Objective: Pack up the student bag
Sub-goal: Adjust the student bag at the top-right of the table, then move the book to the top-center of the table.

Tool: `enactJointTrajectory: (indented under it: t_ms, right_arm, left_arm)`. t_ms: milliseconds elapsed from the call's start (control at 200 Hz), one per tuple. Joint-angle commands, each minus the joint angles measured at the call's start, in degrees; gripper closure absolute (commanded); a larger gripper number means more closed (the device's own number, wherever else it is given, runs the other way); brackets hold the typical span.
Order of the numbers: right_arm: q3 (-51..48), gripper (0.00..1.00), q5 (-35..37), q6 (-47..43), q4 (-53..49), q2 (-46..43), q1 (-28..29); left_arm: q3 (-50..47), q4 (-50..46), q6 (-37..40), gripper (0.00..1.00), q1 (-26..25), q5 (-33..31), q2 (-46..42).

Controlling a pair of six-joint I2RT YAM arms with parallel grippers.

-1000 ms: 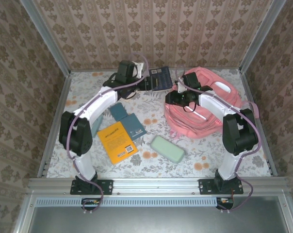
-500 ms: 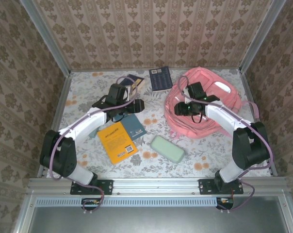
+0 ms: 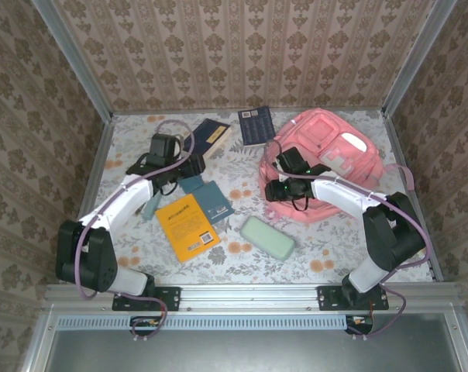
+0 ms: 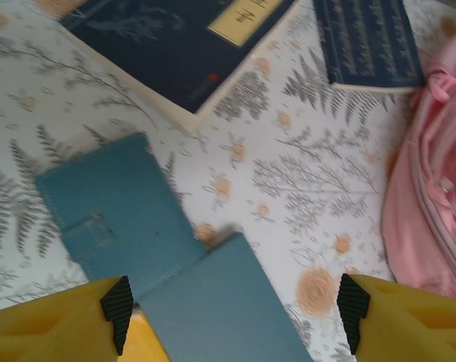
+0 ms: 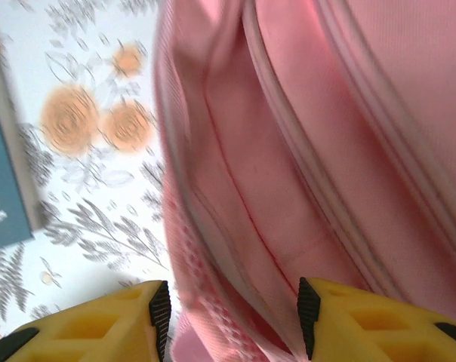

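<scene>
The dark book (image 3: 208,134) is lying flat and at a slant. My right gripper should leave the bag and steady the book's page edge (image 3: 221,142) while my left gripper grabs the book's spine.
The student bag (image 3: 335,155) is a big pink backpack lying at the back right of the table, front pockets up. My right gripper (image 3: 271,188) is at its near-left edge. In the right wrist view a thick fold of the pink bag (image 5: 235,226) shows in the gap between the gripper (image 5: 233,317) pads, which are open over that edge. My left gripper (image 3: 195,172) hangs open over two overlapping teal books (image 3: 207,198). In the left wrist view the left gripper (image 4: 232,313) has nothing in its jaws, and the teal books (image 4: 115,211) lie below.
A dark book with a yellow label (image 3: 211,133) and a navy book (image 3: 256,125) lie at the back. A yellow book (image 3: 187,226) and a mint-green case (image 3: 268,236) sit near the front middle. Metal rails and patterned walls enclose the table.
My left gripper pulled back from the far navy book toward the near left, uncovering the labelled dark book. My right gripper moved left and nearer along the bag, which now lies flatter.
</scene>
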Motion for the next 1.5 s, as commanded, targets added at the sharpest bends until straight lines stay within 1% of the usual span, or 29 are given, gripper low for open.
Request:
enactJointTrajectory:
  t_ms: [0,170,350,410,440,505,600,640,720,845,935,1010,1060,1150,1255,1315,1410,1495]
  right_arm:
    - [3.9,0.49,3.2,2.5,2.1,-1.9,1.2]
    - [5.8,0.48,3.2,4.4,3.9,-1.7,2.4]
    - [7.2,0.5,3.2,6.1,5.9,0.3,3.8]
    - [8.0,0.51,3.3,6.5,6.2,0.9,4.3]
    - [8.4,0.52,3.4,6.8,6.3,1.1,4.5]
    - [9.3,0.53,3.5,7.4,6.5,1.6,5.2]
    - [10.7,0.53,3.8,7.8,6.4,2.5,6.0]
    - [11.3,0.53,3.7,8.0,6.1,3.1,6.2]
    - [13.1,0.53,3.7,8.2,5.2,4.3,6.3]
    - [15.0,0.53,3.7,8.9,5.2,5.9,6.4]
    - [16.1,0.52,3.5,9.5,5.5,7.4,6.4]
    - [17.0,0.52,2.8,10.2,6.0,8.8,6.4]
    - [17.6,0.52,2.1,10.7,6.2,9.8,6.4]
    - [18.6,0.52,0.8,11.3,6.6,11.4,6.4]
    - [19.6,0.52,0.6,11.4,6.7,12.6,6.3]
    - [19.9,0.52,0.8,11.3,6.6,13.1,6.2]
    - [20.6,0.52,0.1,11.8,6.8,14.5,6.0]
    - [21.4,0.52,-0.4,13.6,6.7,16.2,5.6]
  left_arm:
    - [3.9,1.8,2.0,0.29,3.3,4.5,4.4]
    - [9.3,6.1,2.3,0.39,7.3,10.6,12.8]
    - [18.8,9.0,2.8,0.69,8.2,14.1,24.2]
    - [22.3,9.5,2.0,0.71,8.5,15.3,28.5]
    - [24.0,9.8,1.5,0.75,8.7,16.0,30.4]
    - [28.2,9.7,0.2,0.76,9.0,17.1,35.3]
    - [34.2,7.4,-1.2,0.76,9.0,18.1,41.5]
    - [36.4,5.6,-2.0,0.79,9.1,18.0,43.6]
    - [38.3,2.4,-3.3,0.79,9.0,17.3,46.1]
    - [35.6,0.3,-4.3,0.79,8.3,16.4,45.9]
    - [31.3,0.6,-6.6,0.8,7.2,16.5,44.5]
    - [27.2,1.8,-9.9,0.8,6.0,17.0,42.7]
    - [23.7,4.1,-13.0,0.8,5.2,17.1,41.0]
    - [16.7,11.6,-19.6,0.8,3.4,18.3,37.9]
    - [10.9,16.5,-24.7,0.79,-0.1,16.8,34.1]
    - [9.0,17.5,-25.8,0.76,-2.2,15.6,31.7]
    - [8.5,17.9,-26.7,0.73,-5.0,15.5,28.8]
    - [9.4,14.7,-24.5,0.72,-5.2,13.4,26.0]
